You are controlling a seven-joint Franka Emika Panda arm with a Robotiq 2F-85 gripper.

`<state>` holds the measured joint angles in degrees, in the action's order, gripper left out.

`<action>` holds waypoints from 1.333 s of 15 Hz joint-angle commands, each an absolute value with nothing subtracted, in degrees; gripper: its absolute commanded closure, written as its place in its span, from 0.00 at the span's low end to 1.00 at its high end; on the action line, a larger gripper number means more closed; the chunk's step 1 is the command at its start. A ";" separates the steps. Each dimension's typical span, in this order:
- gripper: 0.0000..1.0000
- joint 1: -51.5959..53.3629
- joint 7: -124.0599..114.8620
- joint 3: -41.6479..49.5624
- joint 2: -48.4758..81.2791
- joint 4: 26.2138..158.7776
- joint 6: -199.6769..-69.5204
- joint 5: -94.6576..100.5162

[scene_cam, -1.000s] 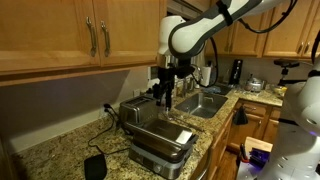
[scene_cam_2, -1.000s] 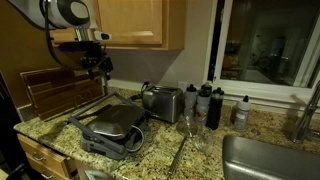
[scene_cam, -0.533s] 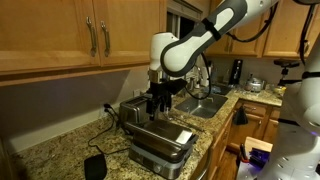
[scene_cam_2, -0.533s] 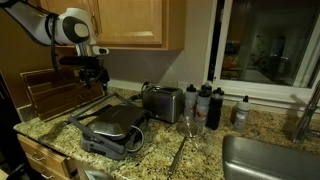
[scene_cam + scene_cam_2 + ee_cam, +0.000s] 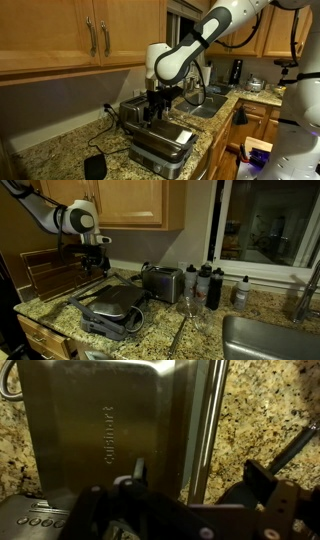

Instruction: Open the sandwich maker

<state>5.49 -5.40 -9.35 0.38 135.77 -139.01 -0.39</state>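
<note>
The bar handle (image 5: pixel 208 435) runs along the lid's edge, so as I lift, I expect the steel lid (image 5: pixel 168 133) to swing up around its opposite edge and stand open.
The sandwich maker (image 5: pixel 160 142) is a flat brushed-steel and black press on the granite counter, with its lid closed. It shows in both exterior views (image 5: pixel 112 308). In the wrist view its steel lid (image 5: pixel 95 430) fills the left, and the bar handle (image 5: pixel 205 415) runs along the lid's edge. My gripper (image 5: pixel 155 108) hangs just above the press, on its handle side (image 5: pixel 95 266). Its jaws (image 5: pixel 200 475) are open and empty, and the handle lies between the two fingers below them.
A boxy silver toaster (image 5: pixel 163 282) stands behind the press. White and dark bottles (image 5: pixel 207 284) stand on the counter by the window. A sink (image 5: pixel 205 103) lies further along the counter. A wooden rack (image 5: pixel 50 275) stands against the wall. A black pad (image 5: pixel 95 167) lies near the counter's front edge.
The arm has swung in and come down, so the gripper is lower and closer over the sandwich maker's handle side. The lid has not moved.
</note>
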 commanded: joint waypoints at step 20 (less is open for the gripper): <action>0.36 8.09 -5.67 -8.31 15.82 127.86 -141.60 -0.04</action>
<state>7.56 -5.76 -8.80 14.38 128.10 -139.75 0.80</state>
